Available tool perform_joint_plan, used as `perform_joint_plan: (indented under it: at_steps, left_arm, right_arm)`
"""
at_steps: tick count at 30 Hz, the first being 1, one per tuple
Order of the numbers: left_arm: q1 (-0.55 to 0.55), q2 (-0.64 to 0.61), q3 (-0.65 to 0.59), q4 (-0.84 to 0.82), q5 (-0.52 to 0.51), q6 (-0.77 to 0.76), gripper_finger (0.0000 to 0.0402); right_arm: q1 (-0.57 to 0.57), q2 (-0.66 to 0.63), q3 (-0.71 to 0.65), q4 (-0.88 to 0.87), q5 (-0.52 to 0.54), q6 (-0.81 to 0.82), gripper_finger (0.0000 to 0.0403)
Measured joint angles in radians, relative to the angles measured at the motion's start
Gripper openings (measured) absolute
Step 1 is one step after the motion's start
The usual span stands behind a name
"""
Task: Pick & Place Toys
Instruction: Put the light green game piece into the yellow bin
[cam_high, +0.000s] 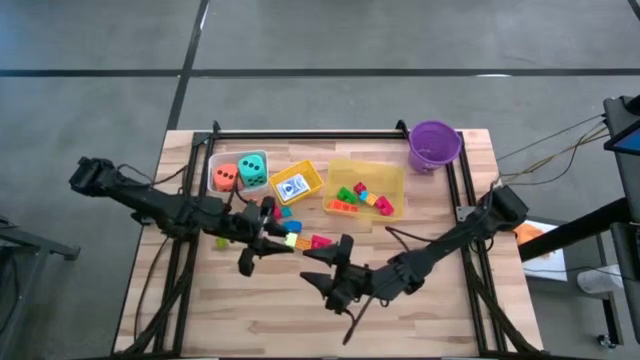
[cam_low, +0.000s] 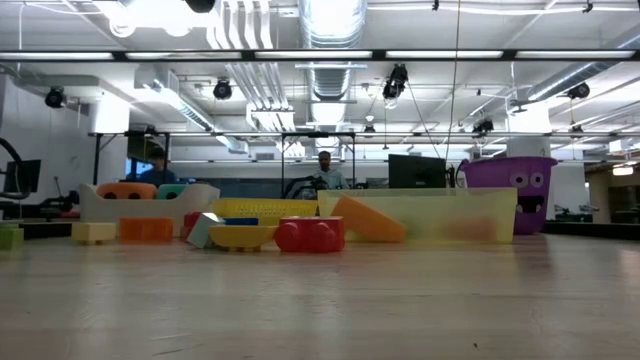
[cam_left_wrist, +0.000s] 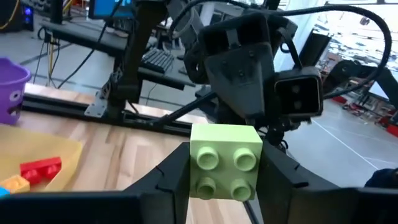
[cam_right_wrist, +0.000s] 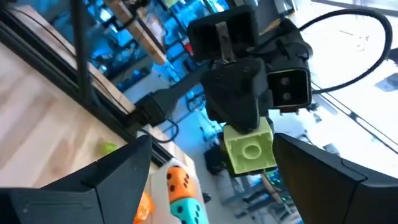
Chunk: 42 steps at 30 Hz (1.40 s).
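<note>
The robot's left gripper holds the light green brick (cam_right_wrist: 250, 149), but the yellow-tinted bin (cam_high: 366, 180) lies on the right gripper's side. Next, the right gripper takes over the brick first.
My left gripper (cam_high: 280, 238) is above the middle of the table, shut on a light green four-stud brick (cam_left_wrist: 225, 162). The right wrist view shows the same brick (cam_right_wrist: 250, 149) head-on. My right gripper (cam_high: 316, 268) hovers open just to the brick's right and nearer the front edge. It faces the left gripper, its fingers wide apart with nothing between them. Loose bricks (cam_high: 312, 241) lie on the table under the grippers. Two dice (cam_high: 240, 173) sit in a clear bin, a card box (cam_high: 292, 186) in a small yellow bin, and several bricks (cam_high: 362, 196) in a yellow-tinted bin. My left gripper pinches the green brick by two opposite side walls (cam_left_wrist: 194, 177) between its two fingers (cam_left_wrist: 163, 180). The fingers run level, pointing toward the table's right. The brick is lifted clear of the table, its studded face turned back toward the wrist.
A purple bucket (cam_high: 434, 145) stands at the far right corner. The three bins line the far half of the table inside a black frame (cam_high: 300, 134). In the low view, red (cam_low: 310, 233), yellow (cam_low: 240, 237) and orange (cam_low: 147, 229) bricks lie in front of the bins. Bare wood fills the near half.
</note>
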Motion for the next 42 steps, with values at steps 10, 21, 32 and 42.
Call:
perform_joint_plan:
  at_steps: [10, 21, 32, 42]
  left_arm:
    - [0.0, 0.093, 0.001, 0.102, 0.048, 0.025, 0.0124]
    - [0.001, 0.082, 0.002, 0.146, 0.1, 0.032, 0.0124]
    - [0.006, 0.084, 0.002, 0.149, 0.1, 0.021, 0.0124]
    - [0.006, 0.084, 0.001, 0.145, 0.114, -0.017, 0.0124]
  right_arm:
    - [-0.018, 0.03, 0.075, 0.017, 0.077, -0.079, 0.0331]
    - [-0.021, 0.032, 0.076, -0.023, 0.077, -0.101, 0.0331]
    - [-0.038, 0.032, 0.076, -0.031, 0.054, -0.113, 0.0231]
    - [-0.042, 0.032, 0.076, -0.031, -0.009, -0.149, 0.013]
